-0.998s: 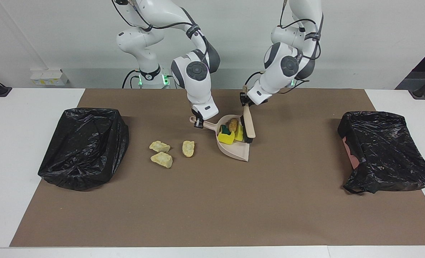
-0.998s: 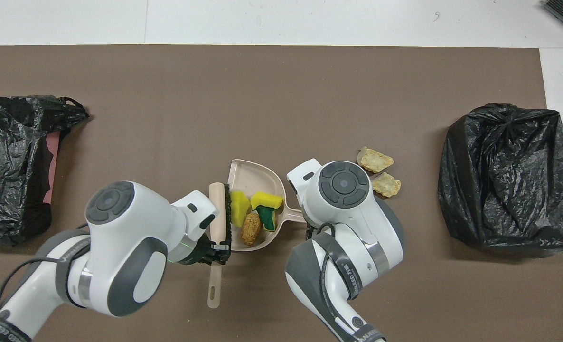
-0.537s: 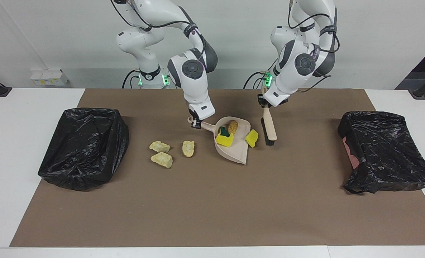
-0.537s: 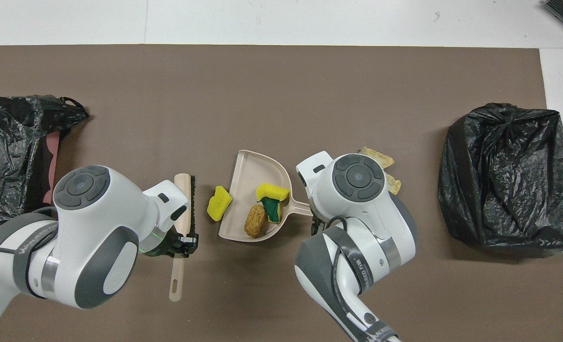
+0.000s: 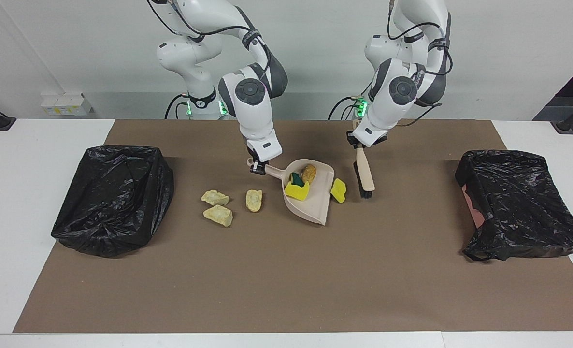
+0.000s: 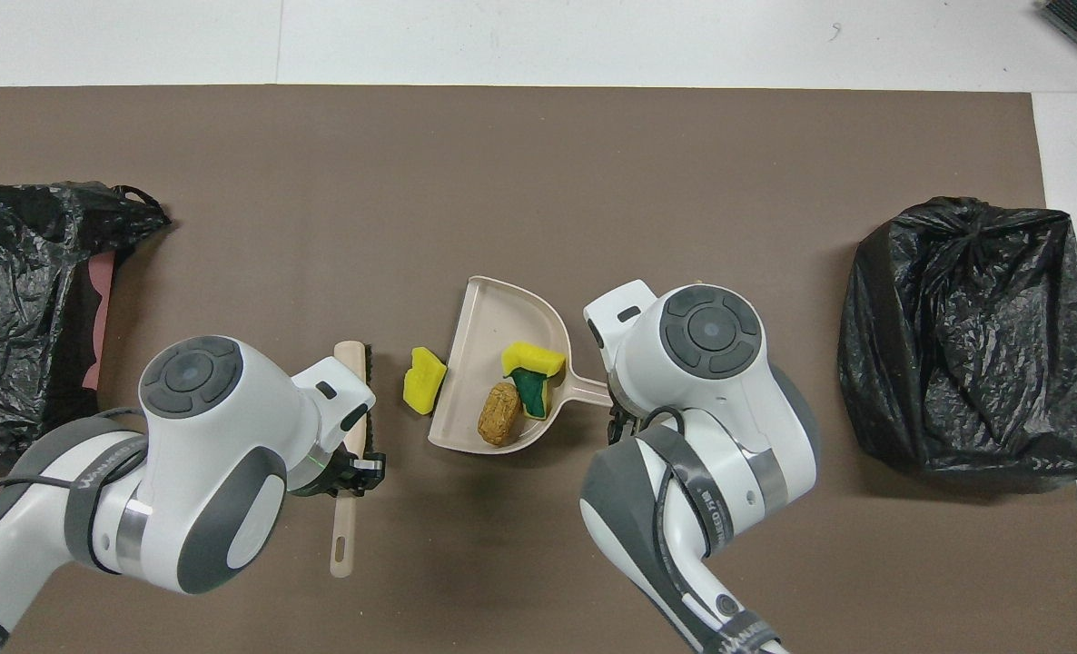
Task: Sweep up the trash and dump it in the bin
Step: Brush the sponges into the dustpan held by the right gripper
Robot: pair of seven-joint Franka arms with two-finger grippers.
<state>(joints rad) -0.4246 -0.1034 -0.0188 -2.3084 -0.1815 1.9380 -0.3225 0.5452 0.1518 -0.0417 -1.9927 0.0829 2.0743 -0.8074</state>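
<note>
One yellow chunk [image 6: 423, 380] sits outside the dustpan's open edge, so before I dump, my left gripper next sweeps the brush toward the dustpan [image 6: 483, 351] to push the chunk in.
My right gripper [image 5: 256, 168] is shut on the handle of the beige dustpan [image 5: 315, 205], whose handle end looks slightly raised. In the pan lie trash pieces: a yellow chunk with a green side [image 5: 296, 190] and an orange-brown chunk [image 5: 308, 173]. Another yellow chunk [image 5: 338, 190] lies on the mat between the pan's open edge and the brush [image 5: 365, 178]. My left gripper [image 5: 357, 143] is shut on the brush handle, bristles down by the mat. Three pale crumbly chunks [image 5: 215, 197] [image 5: 218, 215] [image 5: 254, 200] lie beside the pan toward the right arm's end; the right arm hides them from overhead.
A bin lined with a black bag [image 5: 115, 198] stands at the right arm's end of the brown mat [image 5: 286, 280]. A second black-bagged bin [image 5: 518, 203] stands at the left arm's end. The white table [image 5: 6, 203] borders the mat.
My left gripper pulled the brush out of the pan toward the left arm's end, and one yellow chunk came out onto the mat. My right gripper shifted the pan toward the pale chunks.
</note>
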